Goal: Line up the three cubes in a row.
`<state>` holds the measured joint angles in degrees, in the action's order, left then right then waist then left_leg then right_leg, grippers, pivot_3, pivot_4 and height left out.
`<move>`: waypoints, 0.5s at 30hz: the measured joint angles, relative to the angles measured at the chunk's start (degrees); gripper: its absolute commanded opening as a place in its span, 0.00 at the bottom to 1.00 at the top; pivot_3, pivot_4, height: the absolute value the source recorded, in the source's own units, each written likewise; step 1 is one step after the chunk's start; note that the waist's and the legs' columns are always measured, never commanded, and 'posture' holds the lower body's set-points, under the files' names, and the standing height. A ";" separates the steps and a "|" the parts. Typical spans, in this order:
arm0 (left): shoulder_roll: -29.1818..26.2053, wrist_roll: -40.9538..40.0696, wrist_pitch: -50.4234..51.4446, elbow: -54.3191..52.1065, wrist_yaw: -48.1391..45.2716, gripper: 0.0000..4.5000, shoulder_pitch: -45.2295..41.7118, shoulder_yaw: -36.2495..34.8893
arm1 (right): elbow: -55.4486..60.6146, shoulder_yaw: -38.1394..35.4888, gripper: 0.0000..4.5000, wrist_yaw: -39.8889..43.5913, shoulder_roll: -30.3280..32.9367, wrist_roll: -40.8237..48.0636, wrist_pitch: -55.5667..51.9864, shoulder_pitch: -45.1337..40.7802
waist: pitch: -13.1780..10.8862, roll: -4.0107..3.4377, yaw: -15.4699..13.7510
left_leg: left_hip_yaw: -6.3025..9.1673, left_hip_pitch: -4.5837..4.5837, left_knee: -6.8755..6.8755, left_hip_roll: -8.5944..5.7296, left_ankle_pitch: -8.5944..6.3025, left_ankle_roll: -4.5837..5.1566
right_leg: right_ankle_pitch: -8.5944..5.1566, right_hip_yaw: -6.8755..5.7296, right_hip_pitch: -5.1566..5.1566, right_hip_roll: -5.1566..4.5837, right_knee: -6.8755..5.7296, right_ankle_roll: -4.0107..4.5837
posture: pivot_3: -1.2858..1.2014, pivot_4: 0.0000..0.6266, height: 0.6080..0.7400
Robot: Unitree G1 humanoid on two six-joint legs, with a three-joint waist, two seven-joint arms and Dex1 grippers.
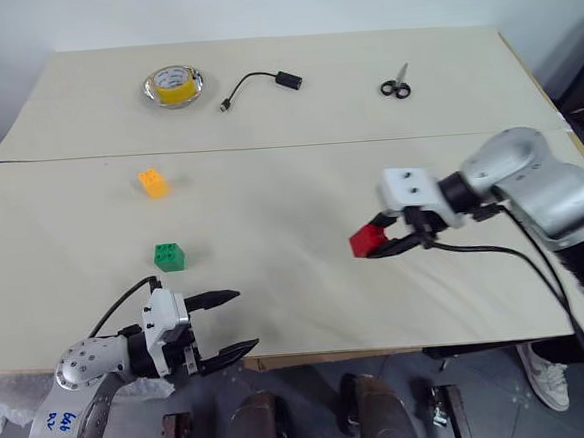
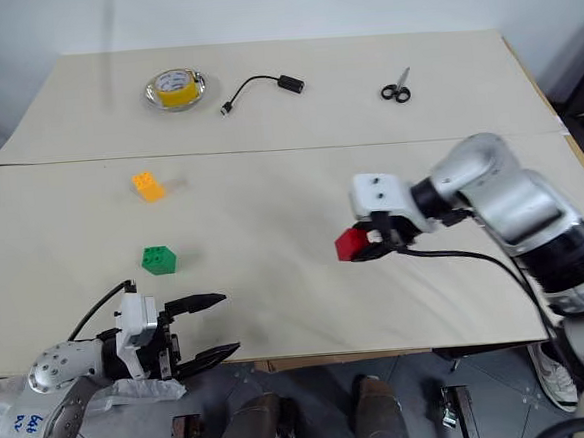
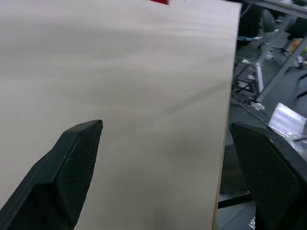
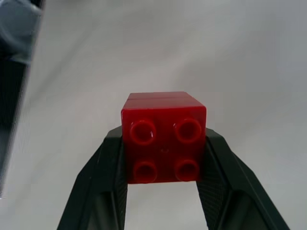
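Note:
The red cube's studs face up in my right gripper and the table ahead is clear, so I keep bringing the cube down until its bottom rests there.
My right gripper is shut on the red cube and carries it above the beige table, right of centre. In the right wrist view the red cube sits studs-up between the two black fingers. The green cube rests on the table at the left. The orange-yellow cube lies farther back on the left. My left gripper stands open over the table's front left edge, with nothing between its fingers.
At the back of the table lie a yellow tape roll in a metal dish, a black cable with an adapter and a pair of scissors. A seam crosses the table.

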<state>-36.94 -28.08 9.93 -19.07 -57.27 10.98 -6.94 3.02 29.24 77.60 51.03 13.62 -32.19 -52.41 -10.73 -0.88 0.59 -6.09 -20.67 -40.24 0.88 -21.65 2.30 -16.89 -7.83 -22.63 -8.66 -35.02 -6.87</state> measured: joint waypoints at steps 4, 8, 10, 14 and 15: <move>0.14 0.26 -0.69 0.47 0.27 1.00 -0.27 -0.25 | 0.03 2.53 0.33 -3.00 -5.58 -4.09 -4.87 -0.84 | 0.01 0.00 -0.54 | 0.07 -0.57 -0.15 -0.12 0.02 0.06 | 0.01 -0.12 -0.41 0.08 -0.09 -0.02 | 0.52 0.24 1.00; 0.45 0.46 -1.36 0.69 0.90 1.00 0.40 -0.50 | 0.06 6.30 0.33 -4.11 -8.03 -9.14 -6.85 -1.27 | 0.01 0.01 -0.31 | 0.00 -0.62 -0.15 -0.15 0.01 0.08 | 0.01 -0.59 -0.54 0.14 -0.21 -0.03 | 0.52 0.24 1.00; 0.61 0.60 -1.44 0.69 1.21 1.00 1.28 -0.48 | 0.41 7.39 0.33 -4.50 -9.02 -10.92 -9.15 -1.34 | 0.00 0.01 -0.28 | -0.02 -0.62 -0.16 -0.14 0.02 0.09 | 0.01 -0.63 -0.54 0.14 -0.22 -0.04 | 0.52 0.24 1.00; 0.61 0.64 -1.87 0.68 1.37 1.00 1.72 -0.53 | 1.79 8.96 0.33 -4.43 -9.11 -13.52 -12.12 -2.62 | 0.01 0.01 -0.33 | -0.04 -0.61 -0.21 -0.11 0.04 0.12 | 0.01 -0.62 -0.54 0.14 -0.28 -0.04 | 0.52 0.24 1.00; 0.60 0.64 -1.92 0.68 1.37 1.00 1.81 -0.61 | 2.50 9.10 0.33 -4.26 -9.23 -13.68 -13.64 -2.70 | 0.01 0.02 -0.36 | -0.02 -0.61 -0.23 -0.12 0.04 0.12 | 0.01 -0.62 -0.54 0.13 -0.30 -0.04 | 0.52 0.24 1.00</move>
<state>-36.34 -27.44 8.01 -18.39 -55.90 12.79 -7.55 5.52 38.34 73.34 41.80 -0.06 -45.83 -55.12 -10.72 -0.87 0.23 -6.12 -21.28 -40.47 0.76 -21.61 2.42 -16.88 -8.45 -23.17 -8.53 -35.32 -6.91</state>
